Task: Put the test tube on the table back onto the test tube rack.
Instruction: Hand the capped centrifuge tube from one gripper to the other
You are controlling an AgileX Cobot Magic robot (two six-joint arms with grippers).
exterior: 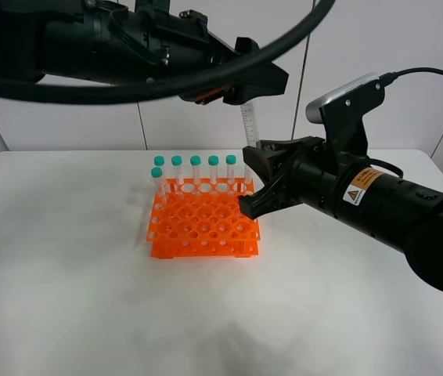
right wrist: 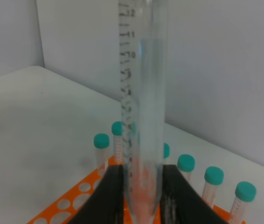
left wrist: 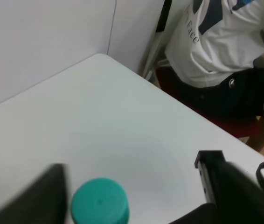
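Observation:
Next, I take the cap (left wrist: 100, 203) with my left gripper and back my right gripper away, since it covers the test tube's tapered end (right wrist: 142, 198) that must enter the rack.
The test tube (exterior: 249, 125) stands upright in the air above the back right corner of the orange rack (exterior: 204, 227) on the white table (exterior: 65, 282). My right gripper (exterior: 254, 157) is shut on its tapered lower end; the right wrist view shows the tube (right wrist: 141, 93) between the fingers (right wrist: 109, 196). My left gripper (exterior: 245, 90) is at the tube's top, open. In the left wrist view the teal cap (left wrist: 99, 205) sits close to one finger (left wrist: 43, 196), with a wide gap to the other. Several capped tubes (exterior: 195, 168) stand in the rack's back row.
The rack's front rows of holes (exterior: 206, 235) hold nothing. A black cable (exterior: 206, 63) loops across the top of the high view. A person in a white shirt (left wrist: 216, 42) sits beyond the table's far corner. White wall panels (exterior: 378, 39) stand behind the table.

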